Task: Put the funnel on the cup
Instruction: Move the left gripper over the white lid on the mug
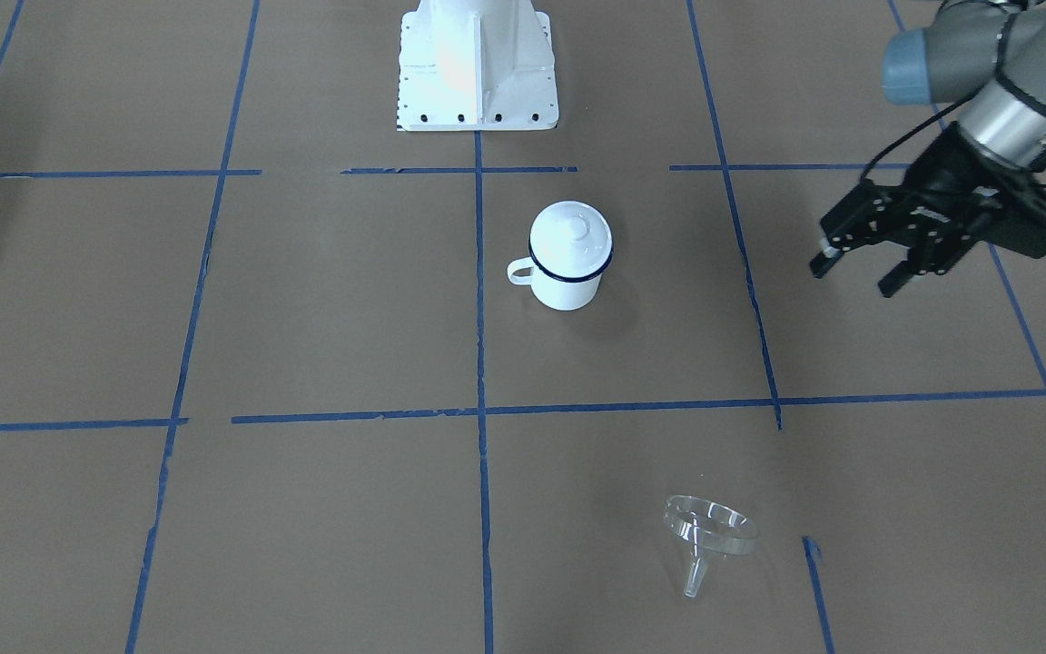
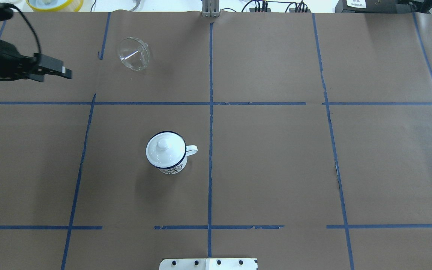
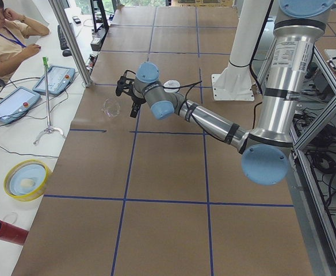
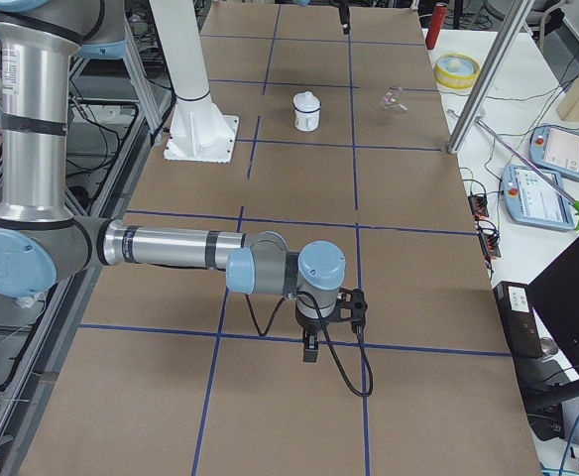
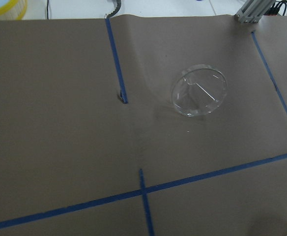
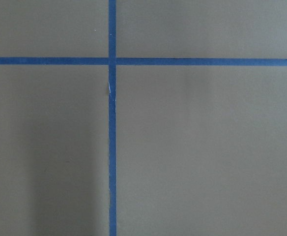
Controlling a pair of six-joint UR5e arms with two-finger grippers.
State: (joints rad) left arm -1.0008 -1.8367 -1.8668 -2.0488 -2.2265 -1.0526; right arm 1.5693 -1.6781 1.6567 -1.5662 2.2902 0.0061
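My gripper will lift the white lid [image 1: 571,236] straight off and leave the cup standing, because the lid sits on the dark blue rim [image 1: 574,279].
The clear funnel [image 1: 709,536] lies tipped on its side on the brown table, far from the robot on its left side; it also shows in the overhead view [image 2: 133,53] and the left wrist view [image 5: 198,90]. The cup [image 1: 567,283], a white mug with a dark blue rim, stands upright near the table's middle [image 2: 171,165] with a white knobbed lid [image 1: 571,232] on its mouth. My left gripper [image 1: 853,277] is open and empty, in the air to the side of the funnel [image 2: 53,74]. My right gripper [image 4: 309,347] shows only in the exterior right view; it is open and empty above the table.
The robot base [image 1: 478,64] stands at the table's robot side. A yellow-rimmed bowl [image 3: 27,179] and a red cylinder [image 3: 4,230] sit beyond the table's far edge, near an operator [image 3: 7,34] and teach pendants. Blue tape lines grid the table.
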